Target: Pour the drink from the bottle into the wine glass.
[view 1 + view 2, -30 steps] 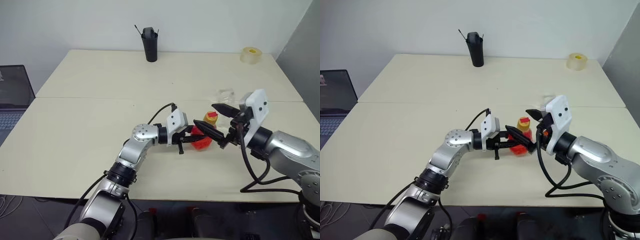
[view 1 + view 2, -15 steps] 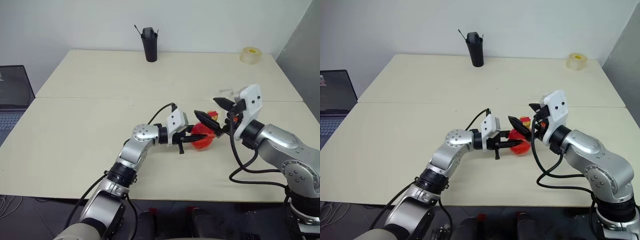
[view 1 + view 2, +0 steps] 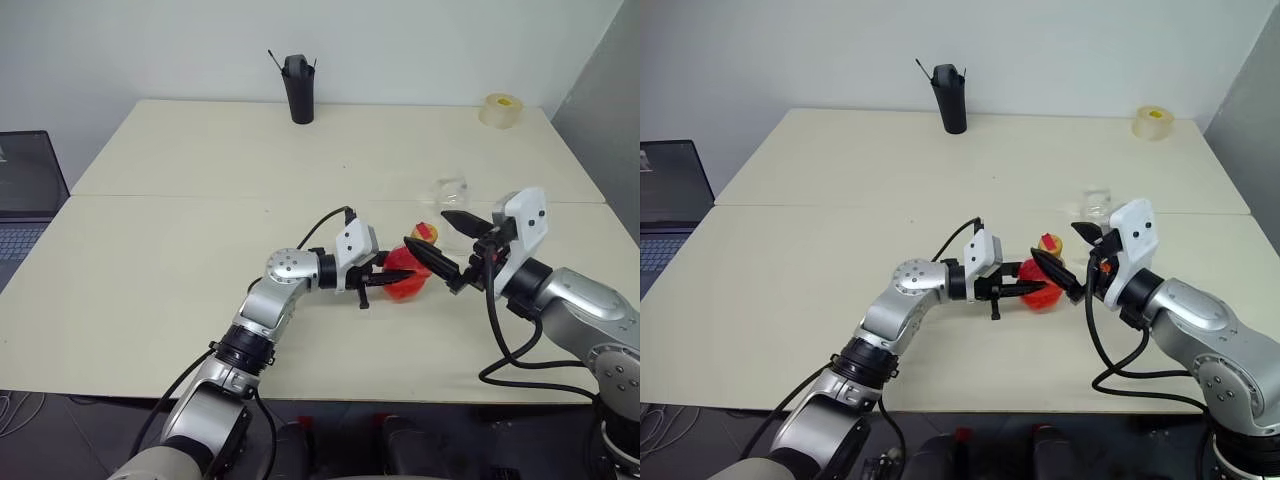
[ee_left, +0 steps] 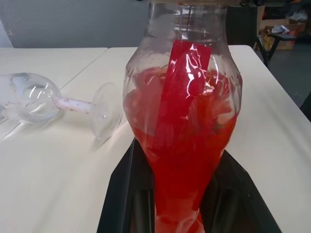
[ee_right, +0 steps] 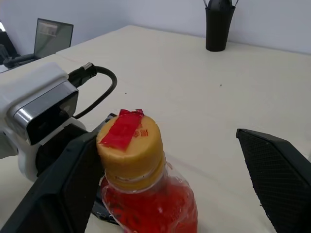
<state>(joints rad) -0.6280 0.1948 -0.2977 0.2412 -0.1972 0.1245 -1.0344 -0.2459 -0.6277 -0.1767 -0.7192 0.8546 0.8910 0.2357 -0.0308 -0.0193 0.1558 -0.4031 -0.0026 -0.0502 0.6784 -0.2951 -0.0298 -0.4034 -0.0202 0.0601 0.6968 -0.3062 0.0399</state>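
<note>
I should move my open right gripper toward the bottle (image 5: 163,206) before I close it and twist off the yellow cap (image 5: 130,149), because the cap sits off-centre in the gripper.
My left gripper (image 3: 388,277) is shut on the lower body of the bottle (image 3: 406,276), which stands upright. Its black fingers (image 4: 127,194) show on both sides of the bottle (image 4: 182,97). The drink (image 4: 187,145) is bright red and fills the bulging part. The yellow cap (image 5: 130,145) with a red strip is on. My right gripper (image 3: 424,229) is open, one finger on each side of the cap and apart from it. The wine glass (image 4: 46,102) lies on its side on the table just beyond the bottle and shows as a clear shape (image 3: 452,190).
A black cup-like holder (image 3: 299,90) stands at the far edge of the table. A roll of tape (image 3: 501,109) lies at the far right corner. A laptop (image 3: 25,195) sits beyond the table's left edge.
My right gripper swung in toward the bottle's cap, then drew back a little to the right, staying open. The left gripper and the bottle have not moved.
</note>
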